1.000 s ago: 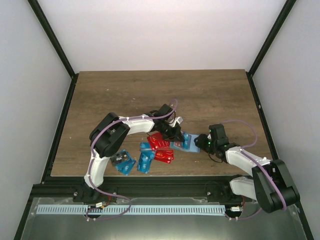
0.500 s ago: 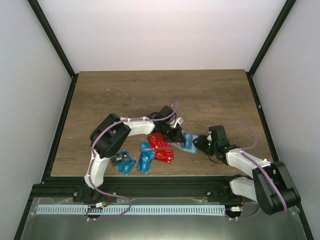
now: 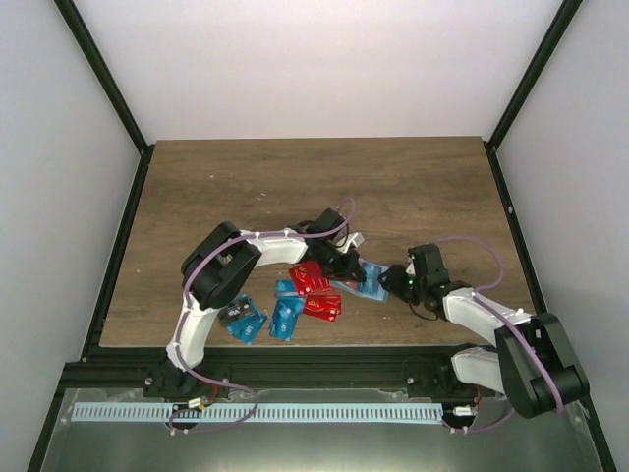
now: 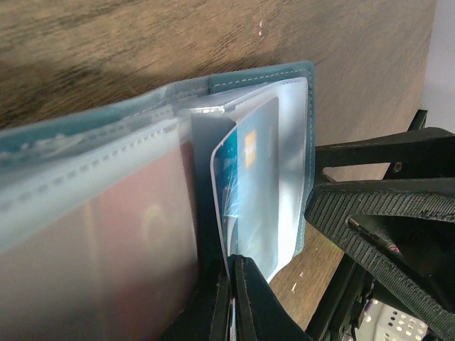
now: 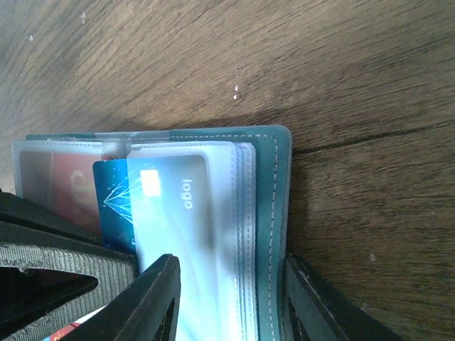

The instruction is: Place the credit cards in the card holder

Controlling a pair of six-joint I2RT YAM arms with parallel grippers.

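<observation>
The blue card is tilted up with a strip point(image 4: 226, 176) outside the clear sleeve. My left gripper should therefore open, let the card go flat, and then push the strip point(image 4: 230, 238) in.
The teal card holder point(image 3: 370, 286) lies open, its clear sleeves showing, and one sleeve holds a red card point(image 5: 71, 188). My left gripper point(image 3: 346, 267) is shut on the edge of a blue credit card point(image 4: 250, 192). That card point(image 5: 160, 206), printed "logo", sits partly inside a clear sleeve. The left gripper point(image 4: 233, 261) pinches its left edge. My right gripper point(image 3: 391, 282) straddles the holder's right half point(image 5: 277, 192), one finger point(image 5: 156, 298) on the sleeves and the other at the teal edge. More credit cards lie loose: red ones point(image 3: 313, 280) and blue ones point(image 3: 287, 317).
The loose cards form a cluster left of the holder, with another blue one point(image 3: 243, 322) near the table's front edge. Black frame rails point(image 3: 118, 256) run along the table's sides. The two arms nearly meet over the holder.
The left gripper has edged slightly right with the blue card, into the sleeve. The right gripper and holder have barely shifted.
</observation>
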